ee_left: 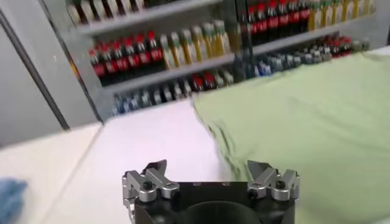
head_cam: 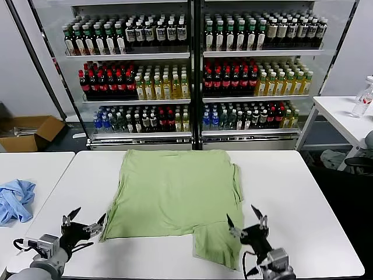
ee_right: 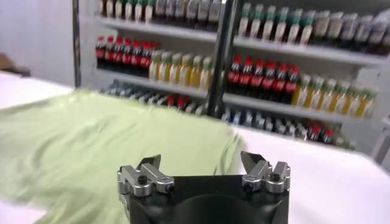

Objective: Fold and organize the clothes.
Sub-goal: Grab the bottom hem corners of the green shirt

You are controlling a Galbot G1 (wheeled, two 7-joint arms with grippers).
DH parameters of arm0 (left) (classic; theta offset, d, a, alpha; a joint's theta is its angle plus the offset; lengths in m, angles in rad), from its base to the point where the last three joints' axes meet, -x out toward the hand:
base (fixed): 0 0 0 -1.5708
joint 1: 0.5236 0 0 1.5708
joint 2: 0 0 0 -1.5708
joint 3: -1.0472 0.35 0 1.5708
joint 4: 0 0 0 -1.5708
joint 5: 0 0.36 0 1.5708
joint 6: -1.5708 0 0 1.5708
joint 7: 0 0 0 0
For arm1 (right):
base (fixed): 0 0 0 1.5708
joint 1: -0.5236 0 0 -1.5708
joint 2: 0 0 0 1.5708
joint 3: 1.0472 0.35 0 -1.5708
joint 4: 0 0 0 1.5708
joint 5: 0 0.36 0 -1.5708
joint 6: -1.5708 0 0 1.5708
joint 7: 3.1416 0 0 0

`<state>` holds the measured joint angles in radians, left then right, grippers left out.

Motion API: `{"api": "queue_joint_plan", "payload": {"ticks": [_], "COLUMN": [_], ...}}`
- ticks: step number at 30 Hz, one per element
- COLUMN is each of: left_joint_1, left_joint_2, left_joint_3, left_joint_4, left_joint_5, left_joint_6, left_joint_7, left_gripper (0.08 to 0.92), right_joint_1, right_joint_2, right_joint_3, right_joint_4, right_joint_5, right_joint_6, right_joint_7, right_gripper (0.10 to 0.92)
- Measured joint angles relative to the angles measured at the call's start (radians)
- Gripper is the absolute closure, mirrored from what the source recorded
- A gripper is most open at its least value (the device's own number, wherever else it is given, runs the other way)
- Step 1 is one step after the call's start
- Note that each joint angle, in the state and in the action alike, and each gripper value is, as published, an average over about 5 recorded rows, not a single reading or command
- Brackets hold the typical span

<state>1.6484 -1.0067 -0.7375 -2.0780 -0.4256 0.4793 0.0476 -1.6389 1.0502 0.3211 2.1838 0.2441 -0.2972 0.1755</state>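
Observation:
I keep moving down toward the light green shirt's near corner (head_cam: 106,235), which lies free beside my left gripper's open fingers, until the fingers straddle that corner.
The light green shirt (head_cam: 175,192) lies spread on the white table (head_cam: 291,192), partly folded, with one flap (head_cam: 218,242) hanging toward the near edge. My left gripper (head_cam: 85,220) stands open at the shirt's near left corner, just off the fabric. Over the near flap, at its right side, my right gripper (head_cam: 247,219) is also open. In the left wrist view the shirt (ee_left: 304,115) lies ahead and to the right of the open, empty left gripper (ee_left: 210,170), with bare table ahead to the left. The right wrist view has the shirt (ee_right: 91,146) ahead of the open, empty right gripper (ee_right: 201,163).
A light blue cloth (head_cam: 14,199) lies on the adjoining table at the left. Drink-bottle shelves (head_cam: 192,76) stand behind the table. A cardboard box (head_cam: 26,131) sits on the floor at the left. At the right, another table carries a clear bottle (head_cam: 362,98).

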Motion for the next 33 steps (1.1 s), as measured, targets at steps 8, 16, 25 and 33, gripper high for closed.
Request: {"api": "queue_joint_plan", "payload": {"ticks": [8, 16, 25, 33], "left_joint_1": [0.027, 0.018, 0.011, 0.009], "left_joint_2": [-0.011, -0.026, -0.032, -0.043], "left_joint_3": [0.009, 0.018, 0.035, 0.057], "left_joint_4": [-0.019, -0.003, 0.003, -0.001], "left_joint_5": [-0.025, -0.02, -0.002, 0.015], "left_joint_6": [0.044, 0.066, 0.078, 0.08], "left_joint_7": [-0.006, -0.011, -0.013, -0.006], "left_gripper": [0.177, 0.177, 0.241, 0.466], "right_joint_1": [-0.017, -0.025, -0.036, -0.024], "right_joint_2": [0.001, -0.001, 0.008, 0.005], "right_joint_3": [-0.031, -0.066, -0.094, -0.104], "right_joint_4": [-0.002, -0.005, -0.004, -0.011], "right_joint_5": [0.003, 0.01, 0.035, 0.086], "right_joint_6": [-0.017, -0.029, -0.064, -0.092], "right_joint_7": [0.025, 0.049, 0.097, 0.126], "right_gripper": [0.203, 0.203, 0.208, 0.405]}}
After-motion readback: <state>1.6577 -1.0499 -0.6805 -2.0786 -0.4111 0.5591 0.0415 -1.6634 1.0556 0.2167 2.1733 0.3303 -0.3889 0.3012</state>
